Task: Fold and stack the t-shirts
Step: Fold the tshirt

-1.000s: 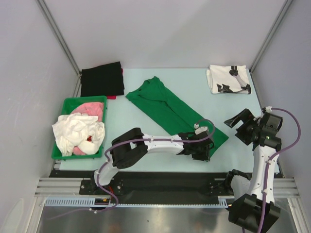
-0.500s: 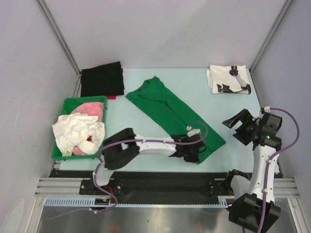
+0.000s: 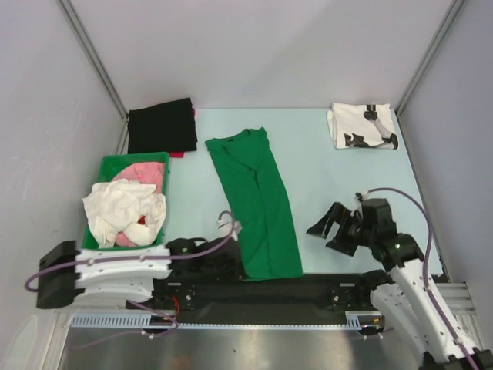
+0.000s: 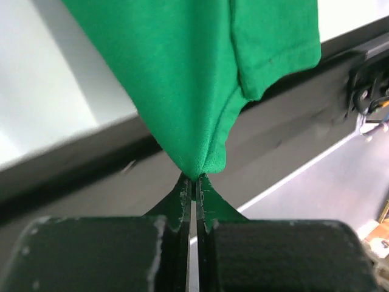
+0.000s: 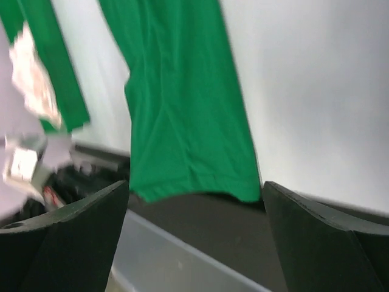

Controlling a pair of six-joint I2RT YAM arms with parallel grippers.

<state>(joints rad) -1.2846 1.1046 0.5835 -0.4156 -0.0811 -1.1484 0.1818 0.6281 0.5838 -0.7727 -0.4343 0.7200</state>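
Note:
The green t-shirt (image 3: 258, 200) has its hem drooping over the black rail (image 3: 274, 275), so it should fold over itself when I raise that hem, while its collar end stays flat.
The bright green t-shirt (image 3: 256, 202) lies folded lengthwise, a long strip from near the back of the table to the near edge, its hem hanging over the black rail. My left gripper (image 3: 231, 266) is shut on the shirt's near left corner; in the left wrist view the green cloth (image 4: 200, 91) is pinched between the closed fingertips (image 4: 193, 182). My right gripper (image 3: 330, 229) is open and empty, right of the shirt's hem; the right wrist view shows the green shirt (image 5: 182, 115) between the spread fingers. The white t-shirt with black print (image 3: 363, 126) lies folded at the far right corner.
A green bin (image 3: 106, 167) holding white and pink cloths stands at the left. A folded black cloth (image 3: 162, 126) over something red lies at the far left. Grey walls close in both sides. The black rail (image 3: 316, 285) runs along the near edge.
My left arm has swung back left, dragging the green shirt's near end with it, so the shirt now lies nearly straight instead of diagonal. My right gripper has moved left and down toward the hem.

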